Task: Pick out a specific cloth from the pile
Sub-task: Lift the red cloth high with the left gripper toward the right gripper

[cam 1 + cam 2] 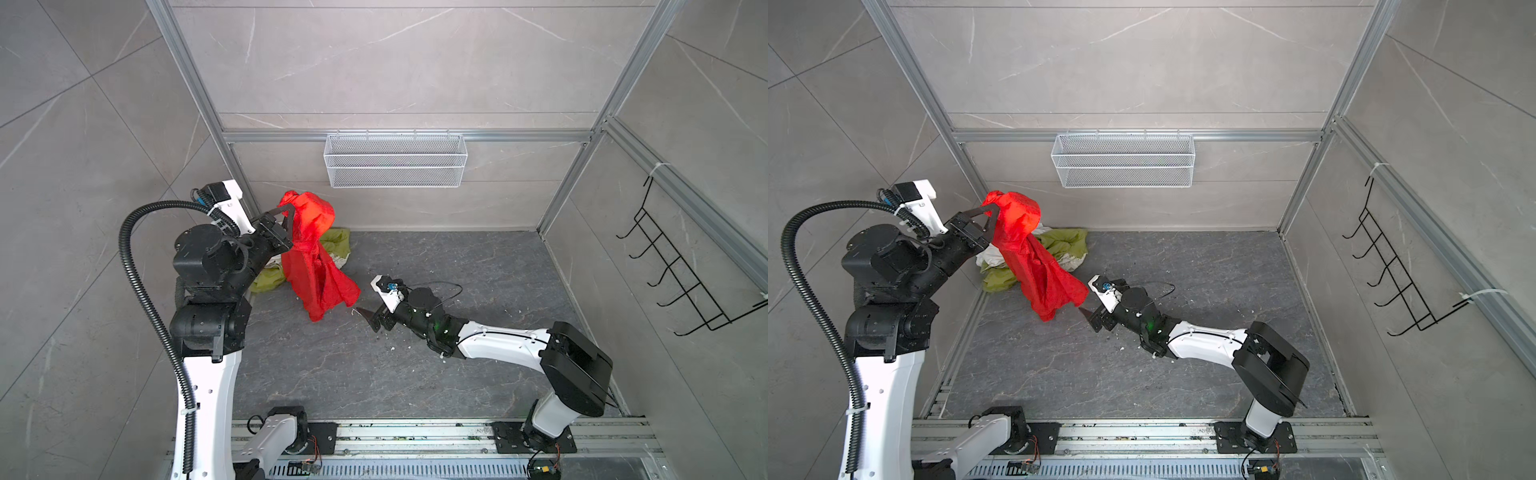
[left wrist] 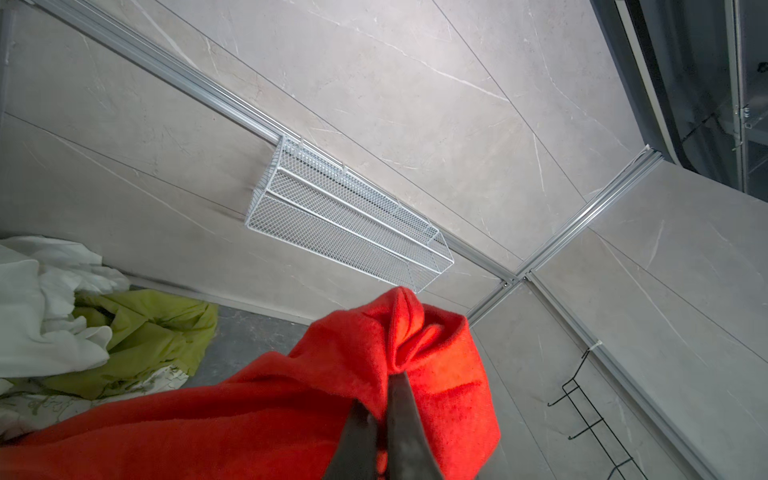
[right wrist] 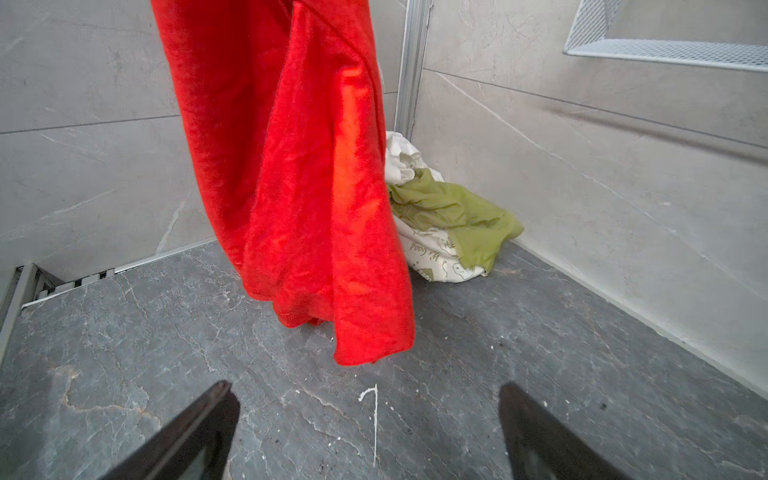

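Observation:
The red cloth's lower hem [image 1: 336, 303] hangs past the open fingers of the robot's right gripper, so next the left gripper lifts the cloth before the right gripper grabs its hanging side [image 1: 326, 270].
The red cloth [image 1: 316, 257] [image 1: 1034, 257] hangs from my left gripper [image 1: 286, 214] [image 1: 990, 212], which is shut on its bunched top end [image 2: 399, 332]. It is lifted above the pile [image 1: 336, 243] [image 1: 1065, 245] of white and olive-green garments in the back left corner. The left wrist view has the dark fingers [image 2: 405, 415] pinched on red fabric, with my left gripper [image 2: 386, 386] tight together. My right gripper [image 1: 368, 320] [image 1: 1090, 318] [image 3: 365, 386] stands open and empty low over the floor. The cloth's lower hem [image 3: 365, 340] dangles just beyond it, and the pile [image 3: 449, 216] lies behind.
A white wire basket [image 1: 395, 160] [image 1: 1123, 160] hangs on the back wall. A black hook rack [image 1: 681, 266] is fixed to the right wall. The dark stone floor [image 1: 436, 365] carries white crumbs. A metal rail [image 1: 415, 432] with the arm bases runs along the front.

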`<action>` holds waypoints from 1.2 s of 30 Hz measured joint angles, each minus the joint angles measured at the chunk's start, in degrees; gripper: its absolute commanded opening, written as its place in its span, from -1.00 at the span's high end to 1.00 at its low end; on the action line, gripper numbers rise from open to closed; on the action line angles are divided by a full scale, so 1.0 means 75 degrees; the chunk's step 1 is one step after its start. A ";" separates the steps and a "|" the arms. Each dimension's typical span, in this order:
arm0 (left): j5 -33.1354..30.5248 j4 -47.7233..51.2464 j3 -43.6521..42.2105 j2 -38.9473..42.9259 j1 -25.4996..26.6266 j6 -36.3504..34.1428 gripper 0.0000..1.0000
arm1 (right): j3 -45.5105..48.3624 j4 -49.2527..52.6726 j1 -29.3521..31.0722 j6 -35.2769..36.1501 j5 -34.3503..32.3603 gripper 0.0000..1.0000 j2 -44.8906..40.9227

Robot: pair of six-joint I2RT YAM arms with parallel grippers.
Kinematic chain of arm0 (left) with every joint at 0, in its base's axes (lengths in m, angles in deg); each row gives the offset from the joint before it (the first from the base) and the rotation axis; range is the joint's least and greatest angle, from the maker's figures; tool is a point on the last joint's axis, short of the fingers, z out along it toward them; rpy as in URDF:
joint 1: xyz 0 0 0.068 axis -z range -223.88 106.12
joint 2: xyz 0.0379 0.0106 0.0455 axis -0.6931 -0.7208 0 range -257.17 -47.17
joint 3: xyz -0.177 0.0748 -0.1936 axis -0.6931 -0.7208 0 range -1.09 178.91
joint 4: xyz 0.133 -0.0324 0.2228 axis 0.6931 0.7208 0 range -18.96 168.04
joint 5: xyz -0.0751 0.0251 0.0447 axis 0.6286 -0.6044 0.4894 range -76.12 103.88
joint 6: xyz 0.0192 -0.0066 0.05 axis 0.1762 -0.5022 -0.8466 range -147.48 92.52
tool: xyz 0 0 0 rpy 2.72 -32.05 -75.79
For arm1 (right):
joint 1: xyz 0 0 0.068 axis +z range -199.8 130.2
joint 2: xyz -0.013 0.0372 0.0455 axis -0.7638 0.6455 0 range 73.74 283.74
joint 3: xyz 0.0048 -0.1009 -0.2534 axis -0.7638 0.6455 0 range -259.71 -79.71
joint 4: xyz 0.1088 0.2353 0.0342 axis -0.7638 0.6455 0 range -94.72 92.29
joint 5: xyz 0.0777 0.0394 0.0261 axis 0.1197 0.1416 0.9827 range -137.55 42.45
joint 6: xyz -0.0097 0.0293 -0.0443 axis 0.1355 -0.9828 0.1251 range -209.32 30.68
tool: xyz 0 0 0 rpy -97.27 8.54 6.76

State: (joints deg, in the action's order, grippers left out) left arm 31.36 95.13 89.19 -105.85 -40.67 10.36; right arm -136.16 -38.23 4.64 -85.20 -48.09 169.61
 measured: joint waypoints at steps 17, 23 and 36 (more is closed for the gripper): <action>-0.1807 0.0041 0.1504 -0.0898 0.1478 -0.0507 1.00 | 0.0449 -0.0318 0.0000 0.0003 0.0020 -0.99 -0.0245; -0.1868 -0.0032 0.2273 -0.1163 0.1478 -0.0600 1.00 | 0.0449 -0.0321 0.0000 0.0035 0.0012 -0.99 -0.0353; -0.1711 -0.0134 0.3016 -0.1603 0.1504 -0.0694 1.00 | 0.0449 -0.0312 0.0000 0.0204 -0.0041 -0.99 -0.0682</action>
State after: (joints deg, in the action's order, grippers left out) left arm 18.52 94.13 111.81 -117.87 -29.40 5.16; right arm -132.79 -40.57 4.64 -83.67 -48.39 164.50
